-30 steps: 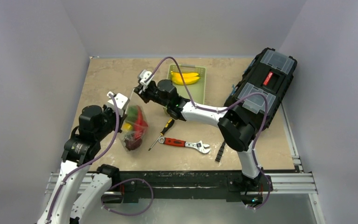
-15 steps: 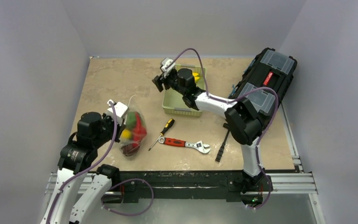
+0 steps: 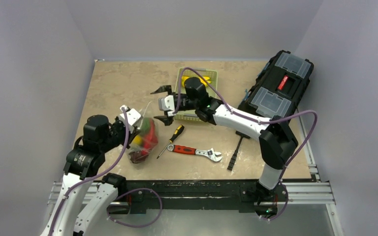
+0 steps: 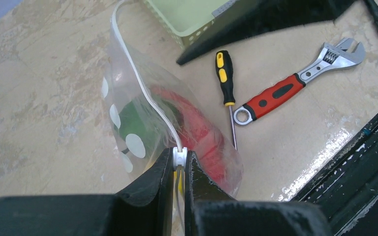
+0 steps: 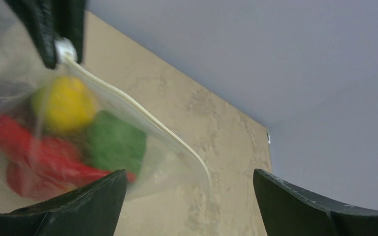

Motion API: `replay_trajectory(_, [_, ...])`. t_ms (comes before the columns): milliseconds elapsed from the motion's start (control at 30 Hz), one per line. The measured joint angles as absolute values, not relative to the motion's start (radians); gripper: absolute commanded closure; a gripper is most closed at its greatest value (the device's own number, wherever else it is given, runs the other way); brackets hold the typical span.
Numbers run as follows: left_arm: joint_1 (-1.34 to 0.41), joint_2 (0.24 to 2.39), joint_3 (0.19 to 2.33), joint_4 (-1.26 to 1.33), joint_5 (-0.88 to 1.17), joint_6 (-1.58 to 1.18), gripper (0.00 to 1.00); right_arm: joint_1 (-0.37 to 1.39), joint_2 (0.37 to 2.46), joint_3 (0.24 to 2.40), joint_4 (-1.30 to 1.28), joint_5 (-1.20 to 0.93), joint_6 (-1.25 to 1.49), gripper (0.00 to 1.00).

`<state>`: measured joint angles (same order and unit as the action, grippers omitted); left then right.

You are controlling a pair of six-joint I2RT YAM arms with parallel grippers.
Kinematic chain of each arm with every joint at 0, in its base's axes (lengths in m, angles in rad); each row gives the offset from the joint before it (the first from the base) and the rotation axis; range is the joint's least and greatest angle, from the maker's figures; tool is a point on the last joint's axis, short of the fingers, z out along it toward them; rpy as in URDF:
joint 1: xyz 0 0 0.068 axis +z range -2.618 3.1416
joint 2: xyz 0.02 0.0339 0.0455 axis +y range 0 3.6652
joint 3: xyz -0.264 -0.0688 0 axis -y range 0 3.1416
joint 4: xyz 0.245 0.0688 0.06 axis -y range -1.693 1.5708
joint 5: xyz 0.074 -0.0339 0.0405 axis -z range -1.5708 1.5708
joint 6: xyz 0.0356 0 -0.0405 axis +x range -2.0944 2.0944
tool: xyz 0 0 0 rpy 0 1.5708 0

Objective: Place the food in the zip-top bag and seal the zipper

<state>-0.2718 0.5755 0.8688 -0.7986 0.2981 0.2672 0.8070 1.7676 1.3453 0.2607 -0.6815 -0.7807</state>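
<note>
The bag's zipper strip [image 4: 147,93] sags loosely with its far end [image 5: 204,169] free. My right gripper should grip that end and stretch the zipper strip straight before my left gripper pulls the slider.
The clear dotted zip-top bag [image 3: 142,138] lies on the table with red, green and yellow food [image 4: 197,130] inside. My left gripper [image 3: 135,120] is shut on the white slider [image 4: 179,157] of the zipper [image 4: 142,86] at the bag's near end. The pale zipper strip [image 5: 142,118] runs away from the slider along the bag's mouth. My right gripper [image 3: 163,104] stands wide open just right of the bag's far end, pointing at it, with nothing between its fingers [image 5: 88,206]. A yellow piece of food [image 3: 204,78] shows in the green basket [image 3: 197,115] behind the right arm.
A screwdriver [image 3: 171,140] and a red-handled wrench [image 3: 194,151] lie right of the bag. A black toolbox [image 3: 275,91] stands at the right edge. A black bar [image 3: 235,152] lies near the front right.
My right gripper let go of the bag's far end, backed off a short way and opened wide. The left gripper kept its hold and shifted the bag slightly.
</note>
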Motion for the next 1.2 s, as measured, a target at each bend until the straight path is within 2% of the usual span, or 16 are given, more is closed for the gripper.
replay_trajectory(233, [-0.272, 0.607, 0.869, -0.786, 0.359, 0.281, 0.98, 0.892, 1.810, 1.457, 0.036, -0.773, -0.984, 0.14])
replay_trajectory(300, [-0.272, 0.607, 0.869, -0.786, 0.368, 0.281, 0.97, 0.904, 1.839, 1.506, -0.021, -0.781, -1.023, 0.19])
replay_trajectory(367, [-0.272, 0.607, 0.869, -0.786, 0.373, 0.281, 0.92, 0.912, 1.868, 1.546, -0.076, -0.782, -1.056, 0.32])
replay_trajectory(433, [-0.272, 0.607, 0.869, -0.786, 0.376, 0.279, 0.83, 0.918, 1.879, 1.556, -0.105, -0.781, -1.071, 0.52])
replay_trajectory(600, [-0.272, 0.599, 0.869, -0.779, 0.375, 0.243, 0.40, 0.925, 1.894, 1.558, -0.165, -0.776, -1.093, 0.85])
replay_trajectory(700, [-0.272, 0.585, 0.870, -0.777, 0.337, 0.198, 0.35, 0.925, 1.893, 1.559, -0.169, -0.777, -1.085, 1.00])
replay_trajectory(933, [-0.272, 0.575, 0.915, -0.793, 0.292, 0.113, 0.37, 0.925, 1.893, 1.559, -0.173, -0.778, -1.058, 1.00])
replay_trajectory(1100, [-0.276, 0.572, 0.918, -0.794, 0.294, 0.117, 0.46, 0.925, 1.893, 1.575, -0.201, -0.778, -1.045, 1.00])
replay_trajectory(1200, [-0.283, 0.566, 0.918, -0.793, 0.295, 0.133, 0.43, 0.925, 1.893, 1.589, -0.219, -0.778, -1.032, 1.00])
